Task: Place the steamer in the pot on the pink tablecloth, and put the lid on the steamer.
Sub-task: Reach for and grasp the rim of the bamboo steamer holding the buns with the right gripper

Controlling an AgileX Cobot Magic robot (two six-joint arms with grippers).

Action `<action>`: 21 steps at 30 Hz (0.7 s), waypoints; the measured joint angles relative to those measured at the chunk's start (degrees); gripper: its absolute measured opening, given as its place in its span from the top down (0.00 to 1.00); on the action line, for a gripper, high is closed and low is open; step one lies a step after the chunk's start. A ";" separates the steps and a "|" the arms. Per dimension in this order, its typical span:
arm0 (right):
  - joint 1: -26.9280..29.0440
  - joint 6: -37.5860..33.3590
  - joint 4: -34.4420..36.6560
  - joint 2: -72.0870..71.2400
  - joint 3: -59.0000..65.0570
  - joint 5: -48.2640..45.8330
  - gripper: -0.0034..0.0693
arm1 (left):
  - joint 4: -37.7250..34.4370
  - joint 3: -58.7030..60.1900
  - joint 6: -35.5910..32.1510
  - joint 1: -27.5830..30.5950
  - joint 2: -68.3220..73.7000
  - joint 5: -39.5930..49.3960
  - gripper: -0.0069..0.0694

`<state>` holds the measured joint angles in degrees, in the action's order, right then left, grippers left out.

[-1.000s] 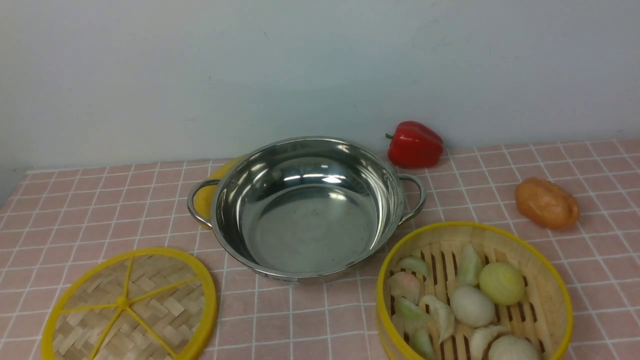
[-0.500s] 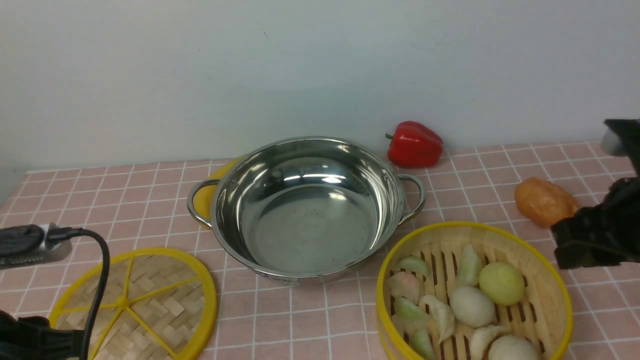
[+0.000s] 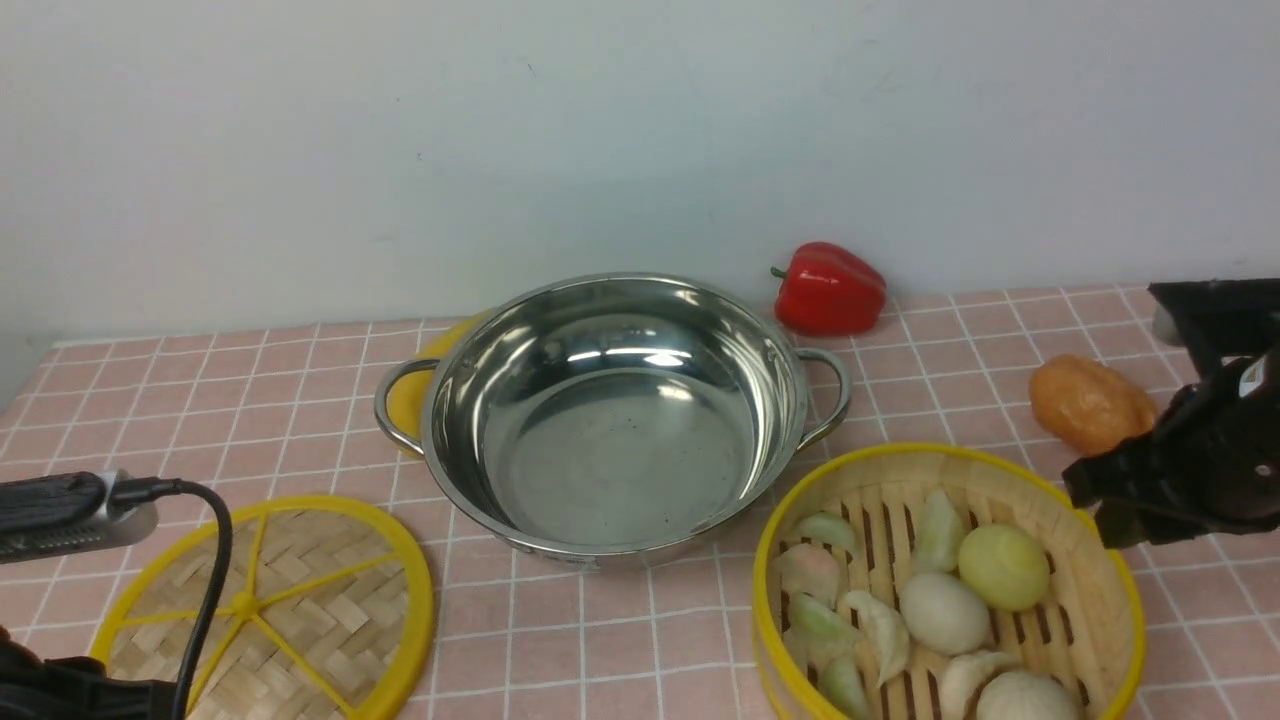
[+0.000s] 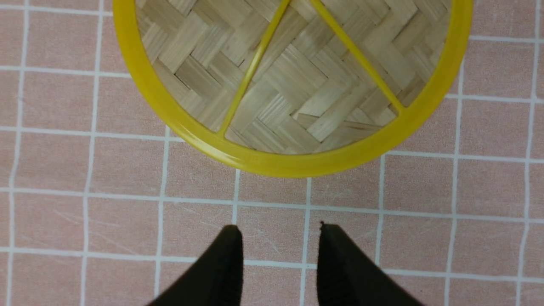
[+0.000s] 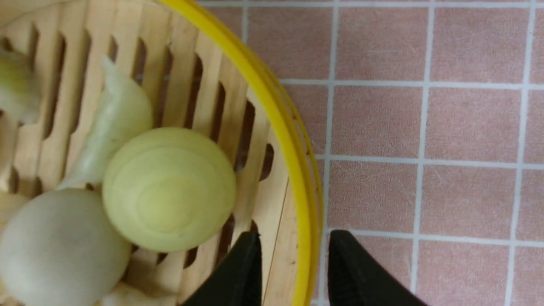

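The round green bun (image 3: 1004,566) has open slats (image 3: 1058,626) between it and the steamer's rim, so the bun will move toward the steamer's rim when I carry the steamer.
The steamer (image 3: 945,590), with pale buns and dumplings inside, stands on the pink tablecloth (image 3: 620,640) at the front right. The shiny pot (image 3: 615,410) stands empty in the middle. The woven lid (image 3: 265,610) lies flat at the front left. My right gripper (image 5: 293,236) is open, with one finger inside the steamer's yellow rim (image 5: 297,170) and one outside; I cannot tell if it touches. My left gripper (image 4: 278,229) is open and empty over the cloth, just short of the lid's rim (image 4: 293,163). The right arm (image 3: 1190,470) and left arm (image 3: 60,500) show in the front view.
A red toy pepper (image 3: 830,288) lies by the wall behind the pot's right handle. An orange toy food (image 3: 1092,405) lies right of the pot, behind the steamer and close to my right arm. A yellow object (image 3: 415,395) sits partly hidden behind the pot's left handle.
Both arms have come into the front view from the sides. The right arm has come down and leftward to the steamer's rim. The left arm has settled by the lid. No object has moved.
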<state>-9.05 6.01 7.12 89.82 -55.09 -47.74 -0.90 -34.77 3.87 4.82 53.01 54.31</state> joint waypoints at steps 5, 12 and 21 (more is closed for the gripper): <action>0.00 0.11 -0.05 3.89 0.19 2.09 0.62 | 0.00 0.00 0.00 0.00 0.00 0.00 0.59; 0.00 -0.28 -0.40 9.54 0.19 2.88 0.69 | 0.00 -0.06 0.00 0.00 0.00 0.00 0.59; -0.07 -0.48 -5.66 6.59 0.46 -4.74 0.88 | 0.00 -0.06 0.00 0.00 0.00 0.00 0.59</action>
<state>-9.11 5.53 1.46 96.41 -54.63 -52.48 -0.90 -34.83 3.87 4.82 53.01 54.31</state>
